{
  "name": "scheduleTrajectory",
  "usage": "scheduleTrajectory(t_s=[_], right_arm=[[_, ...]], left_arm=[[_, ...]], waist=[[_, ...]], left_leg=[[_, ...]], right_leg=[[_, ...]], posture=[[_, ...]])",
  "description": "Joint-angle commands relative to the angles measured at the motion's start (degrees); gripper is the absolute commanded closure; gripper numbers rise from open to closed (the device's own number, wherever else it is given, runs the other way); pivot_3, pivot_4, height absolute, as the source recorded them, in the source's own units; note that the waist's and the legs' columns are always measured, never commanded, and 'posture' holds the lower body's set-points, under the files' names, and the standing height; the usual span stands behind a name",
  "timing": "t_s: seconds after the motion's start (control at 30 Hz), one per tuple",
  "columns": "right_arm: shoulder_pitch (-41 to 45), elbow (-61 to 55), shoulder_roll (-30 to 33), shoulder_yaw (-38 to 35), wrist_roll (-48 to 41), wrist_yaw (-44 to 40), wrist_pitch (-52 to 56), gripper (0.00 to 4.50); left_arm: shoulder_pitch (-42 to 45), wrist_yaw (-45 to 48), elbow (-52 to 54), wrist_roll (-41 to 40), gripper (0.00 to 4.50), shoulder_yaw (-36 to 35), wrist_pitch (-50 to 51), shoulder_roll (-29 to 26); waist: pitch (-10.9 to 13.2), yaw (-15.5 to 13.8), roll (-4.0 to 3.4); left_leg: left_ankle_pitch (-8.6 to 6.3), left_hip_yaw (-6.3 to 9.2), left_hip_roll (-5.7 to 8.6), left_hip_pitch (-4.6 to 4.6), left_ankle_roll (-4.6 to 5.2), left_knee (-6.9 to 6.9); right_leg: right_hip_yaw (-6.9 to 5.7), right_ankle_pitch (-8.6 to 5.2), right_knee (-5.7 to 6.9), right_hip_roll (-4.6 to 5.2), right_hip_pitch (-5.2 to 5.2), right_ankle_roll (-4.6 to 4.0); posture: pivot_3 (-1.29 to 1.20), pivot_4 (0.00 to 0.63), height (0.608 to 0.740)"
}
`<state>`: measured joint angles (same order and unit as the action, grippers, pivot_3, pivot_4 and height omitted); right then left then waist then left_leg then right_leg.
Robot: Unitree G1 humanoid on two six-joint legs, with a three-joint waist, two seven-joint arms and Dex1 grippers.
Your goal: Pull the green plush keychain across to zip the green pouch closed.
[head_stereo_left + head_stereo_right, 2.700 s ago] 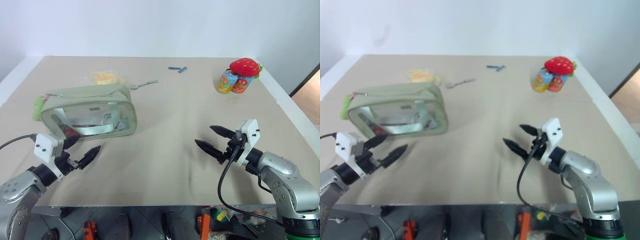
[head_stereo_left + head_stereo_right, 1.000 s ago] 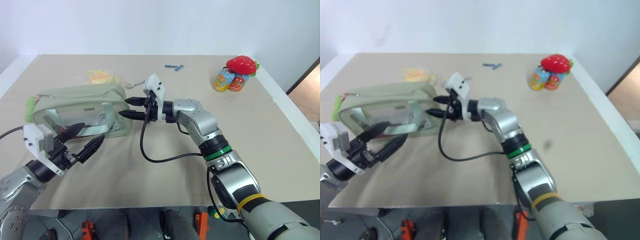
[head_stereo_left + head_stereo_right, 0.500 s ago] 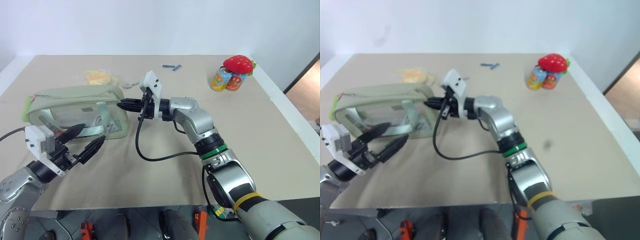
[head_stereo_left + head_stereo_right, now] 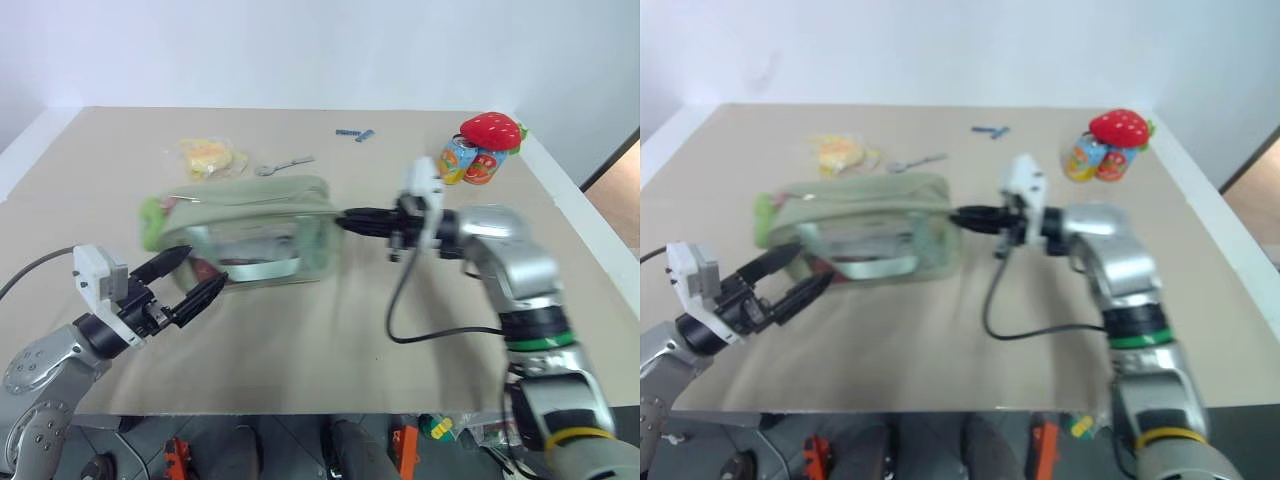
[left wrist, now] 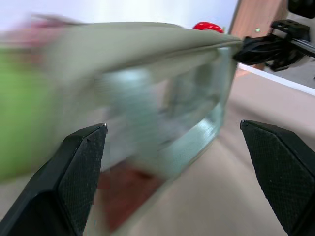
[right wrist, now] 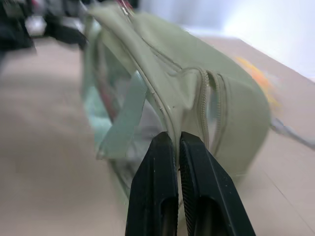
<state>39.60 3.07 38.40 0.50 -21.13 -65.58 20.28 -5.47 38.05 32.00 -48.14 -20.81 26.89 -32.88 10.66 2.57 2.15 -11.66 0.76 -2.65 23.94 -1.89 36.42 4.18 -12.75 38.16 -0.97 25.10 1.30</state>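
Note:
The green plush keychain (image 4: 153, 222) hangs off the end of the pouch far from my right gripper, so my left gripper should first put the keychain on the pouch's top (image 4: 250, 196).
The green pouch (image 4: 250, 215) lies on its side mid-table, its clear panel facing me and its zipper along the top (image 6: 206, 98). The green plush keychain (image 4: 150, 212) hangs blurred at the pouch's left end. My right gripper (image 4: 342, 218) is shut on the edge of the pouch's right end; in the right wrist view its fingers (image 6: 162, 162) pinch the seam. My left gripper (image 4: 200, 270) stands open just in front of the pouch's left half, holding nothing, and the pouch (image 5: 147, 98) shows beyond its fingers.
A red strawberry plush (image 4: 490, 128) sits on two small cans (image 4: 470, 160) at the far right. A yellow packet (image 4: 208, 155), a spoon-like metal piece (image 4: 285, 164) and small blue clips (image 4: 355, 134) lie behind the pouch. The table's right edge (image 4: 590, 235) is close to my right arm.
My right gripper closed on the pouch's right end and swung right, dragging the whole pouch rightward across the table. The left gripper stayed open and nearly still.

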Motion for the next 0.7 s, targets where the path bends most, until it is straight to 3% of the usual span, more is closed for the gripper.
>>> scheduleTrajectory(t_s=[0.03, 0.2, 0.47, 0.57, 0.7], right_arm=[[-3.15, -1.28, 5.28, -4.85, -0.25, -1.57, -1.95, 4.46], [-8.9, -4.6, 9.3, -7.86, -2.04, -1.52, -1.12, 4.46], [-12.35, -10.12, 8.21, -7.69, -3.62, 0.92, -0.09, 4.46], [-12.2, -10.88, 8.77, -7.61, -5.51, 0.21, 2.84, 3.55], [-10.99, -9.78, 7.2, -8.24, -2.98, 3.42, -1.83, 2.17]], left_arm=[[0.82, -0.44, 2.43, -1.43, 0.0, 0.2, 0.61, -0.73], [1.0, 0.14, 2.22, -2.12, 0.0, 0.41, 1.34, -1.17], [2.08, 1.0, 0.23, -0.88, 0.0, 1.15, 0.48, -1.11], [4.6, 0.62, -1.14, -0.2, 0.0, 2.1, 0.76, -1.14], [6.72, 0.46, -1.62, 0.21, 0.0, 3.57, 1.25, -1.14]], waist=[[0.0, 0.06, 0.0], [0.0, 0.25, 0.0], [0.0, 0.27, 0.0], [0.0, 0.19, 0.0], [0.0, 0.23, 0.0]], left_leg=[[0.0, -0.01, -0.03, -0.05, 0.0, 0.0], [0.01, -0.12, -0.06, -0.35, 0.02, 0.0], [0.01, -0.4, -0.07, -0.7, 0.02, 0.03], [0.01, -0.4, -0.06, -0.71, 0.02, 0.05], [0.01, -0.44, -0.04, -0.7, 0.02, 0.07]], right_leg=[[0.01, 0.01, 0.0, -0.04, -0.03, -0.01], [0.13, 0.01, 0.02, -0.09, -0.21, -0.03], [0.42, -0.03, 0.02, -0.11, -0.47, -0.13], [0.43, -0.02, 0.02, -0.11, -0.5, -0.11], [0.47, -0.02, 0.0, -0.11, -0.51, -0.1]], posture=[[0.0, 0.15, 0.74], [0.0, 0.15, 0.74], [0.0, 0.15, 0.74], [0.0, 0.15, 0.74], [0.0, 0.15, 0.74]])
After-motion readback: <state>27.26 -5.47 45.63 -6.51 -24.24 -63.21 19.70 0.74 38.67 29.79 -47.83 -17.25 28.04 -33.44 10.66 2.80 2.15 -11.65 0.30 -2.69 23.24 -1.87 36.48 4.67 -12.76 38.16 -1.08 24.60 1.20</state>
